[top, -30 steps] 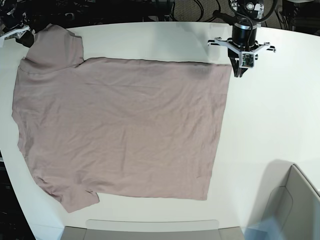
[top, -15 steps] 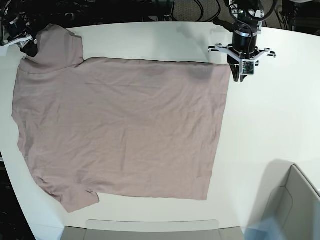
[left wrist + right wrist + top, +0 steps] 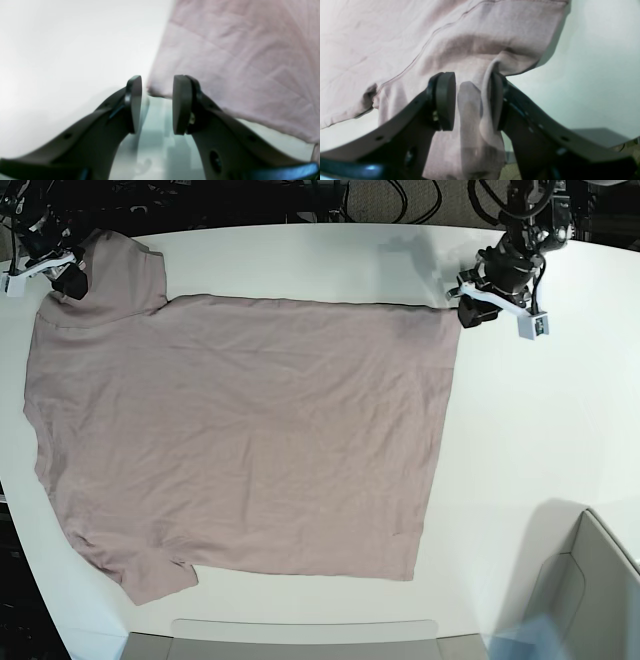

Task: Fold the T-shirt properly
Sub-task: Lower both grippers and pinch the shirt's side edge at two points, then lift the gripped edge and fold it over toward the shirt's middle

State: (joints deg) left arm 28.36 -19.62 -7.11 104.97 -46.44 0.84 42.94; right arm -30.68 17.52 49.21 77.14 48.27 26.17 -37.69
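The T-shirt's far edge (image 3: 300, 573) is lying loose over the white table. It will slide along when I lift and pull the T-shirt's near corner (image 3: 453, 314).
The mauve-pink T-shirt (image 3: 240, 440) lies spread flat on the white table (image 3: 540, 430), collar end to the left. My left gripper (image 3: 466, 311) sits at the shirt's far right hem corner. In the left wrist view it (image 3: 157, 100) is open and the corner of the T-shirt (image 3: 237, 62) lies just beyond the fingertips, with nothing between them. My right gripper (image 3: 68, 280) is at the far left sleeve. In the right wrist view its jaws (image 3: 473, 100) stand apart astride a raised fold of the T-shirt (image 3: 395, 32), which leans on the right finger (image 3: 495, 105).
A grey bin (image 3: 590, 590) stands at the near right corner. A grey tray edge (image 3: 300, 635) runs along the front of the table. Dark cables and arm bases crowd the back edge.
The left gripper has turned, shifted slightly toward the hem corner and opened. The right gripper has moved in from the far left onto the sleeve. The shirt has stayed flat.
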